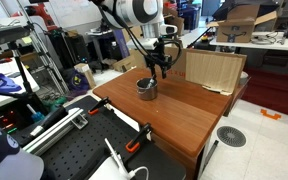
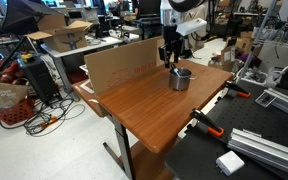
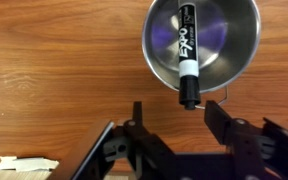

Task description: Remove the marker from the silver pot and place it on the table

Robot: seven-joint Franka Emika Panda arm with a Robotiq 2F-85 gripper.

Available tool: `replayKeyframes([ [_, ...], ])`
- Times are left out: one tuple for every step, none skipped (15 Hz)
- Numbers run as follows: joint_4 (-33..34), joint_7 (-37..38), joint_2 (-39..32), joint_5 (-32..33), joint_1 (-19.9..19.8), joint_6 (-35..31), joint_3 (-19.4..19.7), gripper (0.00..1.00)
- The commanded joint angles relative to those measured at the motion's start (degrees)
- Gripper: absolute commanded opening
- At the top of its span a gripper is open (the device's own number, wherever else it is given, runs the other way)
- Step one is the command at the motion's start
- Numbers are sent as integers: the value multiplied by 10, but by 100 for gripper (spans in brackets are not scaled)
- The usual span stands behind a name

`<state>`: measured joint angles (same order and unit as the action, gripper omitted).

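The marker's dark end (image 3: 189, 90) is off-centre and near one finger of my gripper, so I should open wider and get centred on its tip (image 3: 189, 102) before I close.
The silver pot (image 3: 202, 45) stands on the reddish-brown wooden table (image 3: 54, 70). A marker (image 3: 183, 45), dark with a white band and "EXPO" lettering, leans inside it, and its dark end sticks out over the rim towards me. My gripper (image 3: 177, 118) is open and empty, its two fingers on either side of that end without touching it. In both exterior views my gripper (image 1: 160, 66) (image 2: 171, 56) hangs just above the pot (image 1: 146, 88) (image 2: 180, 79). The marker can be made out there too, sticking up inside the pot.
A tan cardboard sheet (image 1: 212, 70) (image 2: 119, 62) stands along the table's far edge behind the pot. Orange clamps (image 1: 134, 146) (image 2: 206, 125) grip the edge of a black perforated board (image 1: 84, 150) (image 2: 259, 150) beside the table. Bare wood (image 1: 184, 115) (image 2: 149, 110) lies around the pot.
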<state>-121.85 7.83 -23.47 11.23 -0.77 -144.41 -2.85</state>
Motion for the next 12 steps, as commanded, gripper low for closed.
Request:
replayKeyframes([
  [22,-24,-17,-21,12,6,12,35],
  [25,-26,-19,-23,12,8,12,27],
  [27,-28,-21,-23,12,8,12,20],
  [29,-29,-22,-24,12,9,11,12],
  [30,-30,-23,-24,13,9,12,5],
  [30,-30,-23,-24,13,10,12,0],
  [30,-31,-23,-23,13,10,12,0],
  [29,-31,-22,-23,13,10,12,8],
  [26,-33,-21,-22,14,10,12,27],
  [24,-33,-20,-22,14,8,11,28],
  [22,-33,-19,-21,15,6,12,34],
  [22,-32,-19,-20,16,3,12,40],
])
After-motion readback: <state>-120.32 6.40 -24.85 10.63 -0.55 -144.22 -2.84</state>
